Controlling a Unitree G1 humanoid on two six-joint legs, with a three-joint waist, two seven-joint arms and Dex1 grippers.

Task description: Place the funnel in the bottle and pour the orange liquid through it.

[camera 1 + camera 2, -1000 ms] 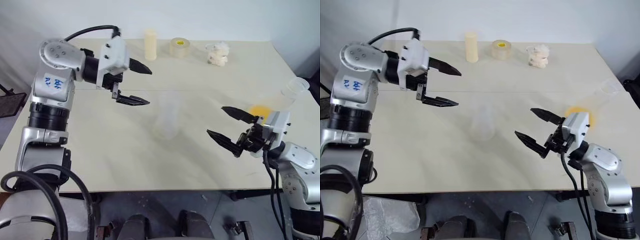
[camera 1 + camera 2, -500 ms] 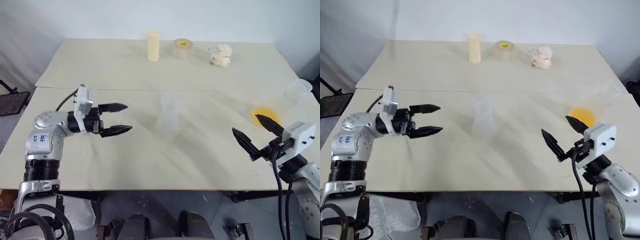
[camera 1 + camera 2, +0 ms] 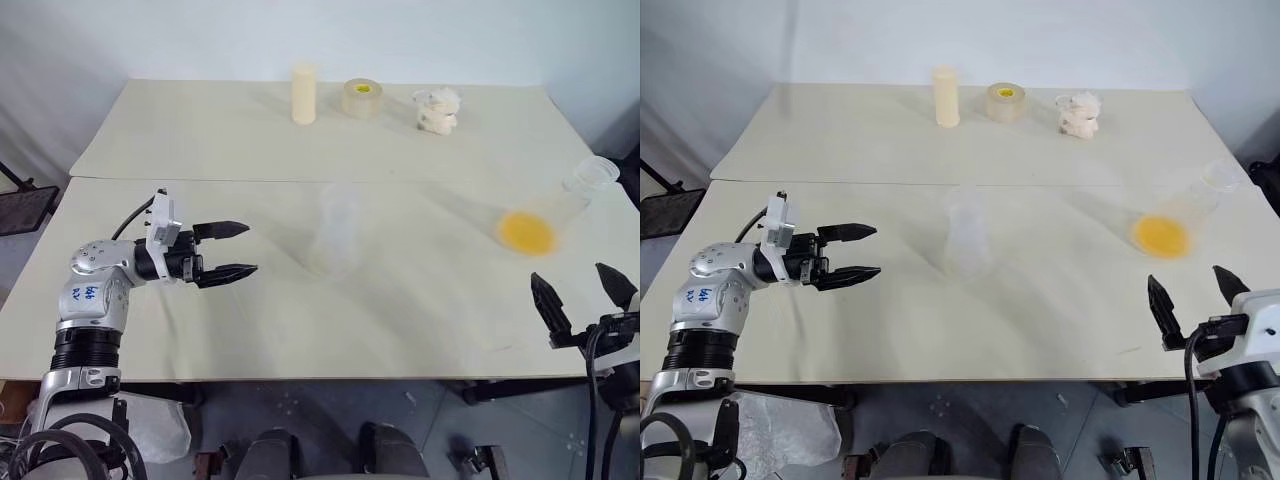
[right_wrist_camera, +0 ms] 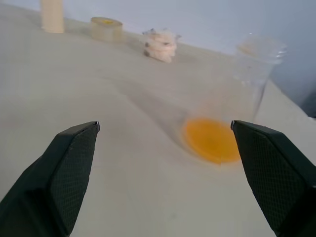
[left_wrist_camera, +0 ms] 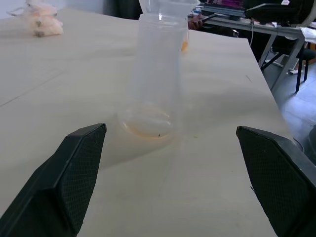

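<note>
The funnel [image 3: 338, 196] sits in the bottle and the flask stands upright and free, so the robot's right gripper keeps moving until its fingers are around the flask's neck [image 3: 579, 187].
The frosted bottle [image 3: 338, 235] stands upright mid-table. In the left wrist view the clear funnel [image 5: 168, 7] sits in the bottle's [image 5: 154, 74] mouth, and a thin orange film lies at the bottle's base. The orange liquid [image 3: 526, 232] pools in a clear, narrow-necked flask [image 3: 570, 195] standing at the right; it shows too in the right wrist view, as orange liquid [image 4: 212, 139]. My left gripper [image 3: 250, 249] is open, level and empty, pointing at the bottle from the left, well apart from it. My right gripper [image 3: 570, 275] is open and empty at the table's front right edge, short of the flask.
At the table's back stand a cream cylinder [image 3: 303, 92], a tape roll [image 3: 360, 97] and a crumpled white lump [image 3: 437, 108]. A seam [image 3: 200, 180] runs across where two tabletops meet. The flask stands near the right edge.
My left arm came down from above the table to a low, level pose at the left. My right gripper drew back and to the right, away from the flask. Both stayed open.
</note>
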